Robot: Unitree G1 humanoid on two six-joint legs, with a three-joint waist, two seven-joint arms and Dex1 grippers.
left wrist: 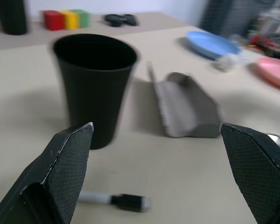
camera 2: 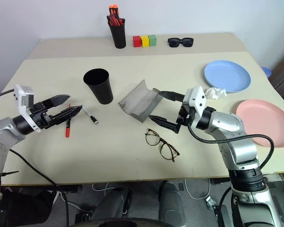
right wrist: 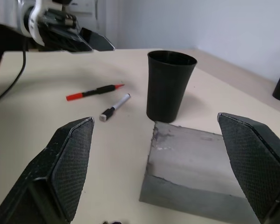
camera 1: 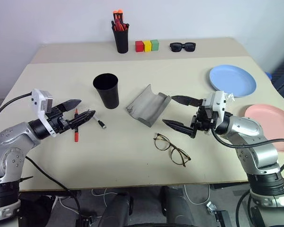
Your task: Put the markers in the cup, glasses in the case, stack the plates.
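My gripper will lower the slim red marker point(camera 1: 76, 136) into the cup, and the marker will lean against the cup's rim, because the black cup's opening point(camera 1: 105, 81) is far wider than the marker.
The black cup point(camera 1: 106, 90) stands upright left of centre. To its right the grey case point(camera 1: 148, 105) lies open. The glasses point(camera 1: 172, 149) rest folded on the table near the front edge. Both markers lie flat left of the cup, the white one with a black cap point(camera 1: 99, 122) and the red one point(camera 1: 76, 130). The blue plate point(camera 1: 232, 79) and the pink plate point(camera 1: 269, 124) sit apart at the right. My left gripper point(camera 1: 86, 107) hovers open above the markers, holding nothing. My right gripper point(camera 1: 168, 109) is open and empty, between the case and the glasses.
At the back stand a black pen holder point(camera 1: 120, 33) with red and orange pens, three coloured blocks point(camera 1: 147, 45) and black sunglasses point(camera 1: 182, 46). A crumpled white scrap point(camera 2: 213, 92) lies next to the blue plate. The pink plate reaches the table's right edge.
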